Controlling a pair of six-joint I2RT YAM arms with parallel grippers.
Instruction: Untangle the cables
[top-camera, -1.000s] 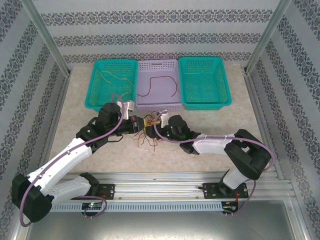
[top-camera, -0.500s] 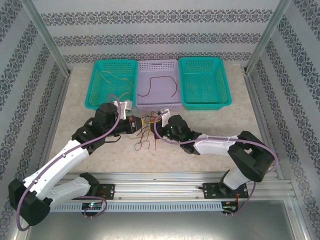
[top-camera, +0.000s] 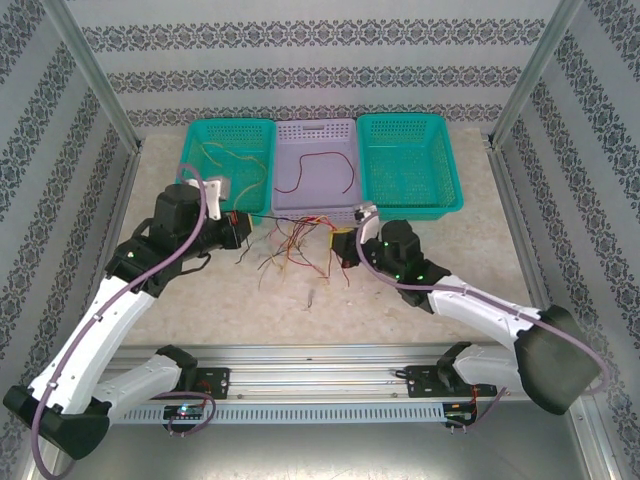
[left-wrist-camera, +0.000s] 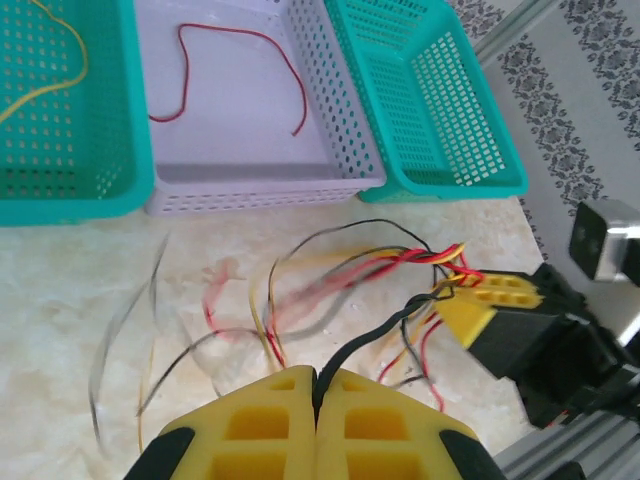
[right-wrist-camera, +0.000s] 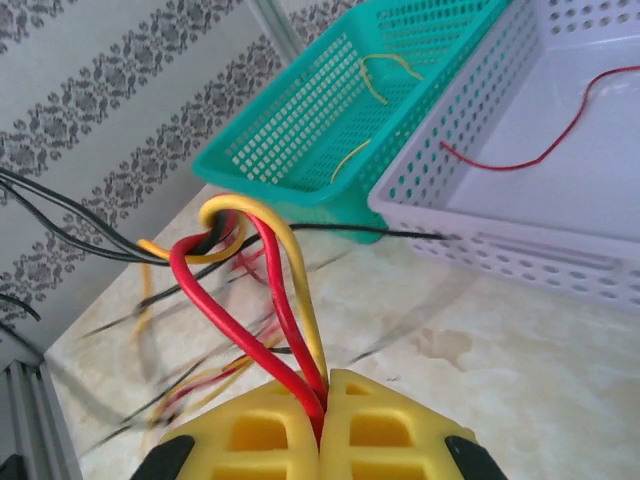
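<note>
The black cable (left-wrist-camera: 376, 334) is in my left gripper, so my right gripper keeps pulling the red and yellow loop (right-wrist-camera: 275, 260) away until the bundle stretches out, then lets go.
A bundle of thin yellow, red and black cables (top-camera: 295, 243) hangs stretched between my two grippers over the table, just in front of the baskets. My left gripper (top-camera: 243, 226) is at the bundle's left end. In the left wrist view it (left-wrist-camera: 318, 374) is shut on a black cable (left-wrist-camera: 380, 335) that runs to the knot near the right gripper's yellow fingers (left-wrist-camera: 480, 300). At the right end, my right gripper (top-camera: 343, 243) (right-wrist-camera: 325, 380) is shut on a loop of red and yellow cables (right-wrist-camera: 255, 270). Loose ends blur below the bundle.
Three baskets stand in a row at the back. The left teal basket (top-camera: 187, 180) holds a yellow cable (top-camera: 225, 155). A red cable (top-camera: 320, 170) lies in the lilac middle basket (top-camera: 315, 213). Nothing shows inside the right teal basket (top-camera: 410, 211). A short loose piece (top-camera: 311, 298) lies on the table.
My right gripper has shut on the cables. Both arms have pulled apart, the left one to the left and back, the right one to the right, spreading the bundle out.
</note>
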